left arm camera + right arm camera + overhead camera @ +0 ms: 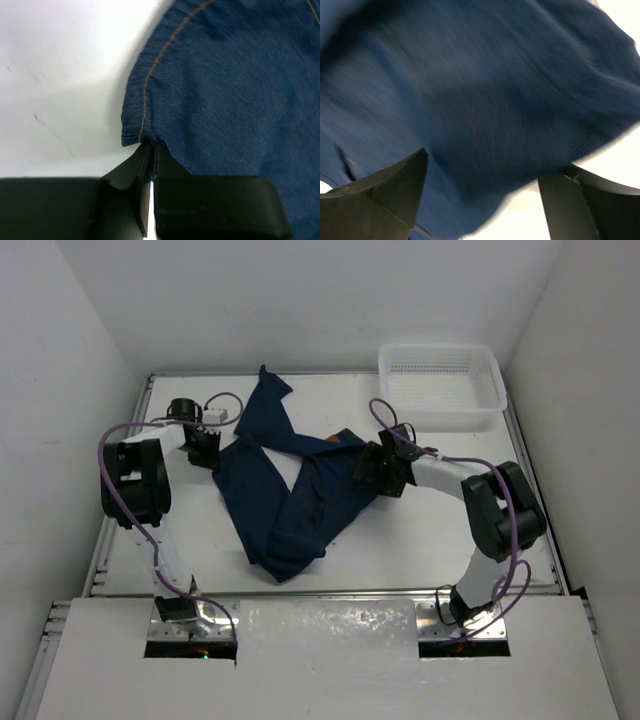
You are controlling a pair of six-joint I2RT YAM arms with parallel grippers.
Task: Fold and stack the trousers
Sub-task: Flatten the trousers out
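Observation:
The trousers are crumpled in a V point(287, 540) near the pinched hem, so next my left gripper pulls the hem out toward the table's side bar point(143, 400) before it folds them.
The dark navy trousers point(290, 490) lie crumpled in a rough V on the white table point(430, 530), one leg running toward the back. My left gripper point(205, 452) is at the trousers' left edge. In the left wrist view its jaws point(151, 146) are pressed together, with the stitched hem of the trousers point(225, 90) pinched at their very tips. My right gripper point(372, 468) hovers at the right side of the heap. Its fingers stand wide apart in the right wrist view point(492, 162), blurred denim point(485, 90) fills the space above them, and the cloth's edge runs between the fingers.
A white plastic mesh basket point(440, 385) stands at the back right corner. White walls enclose the table on three sides. Both arm bases sit at the near edge.

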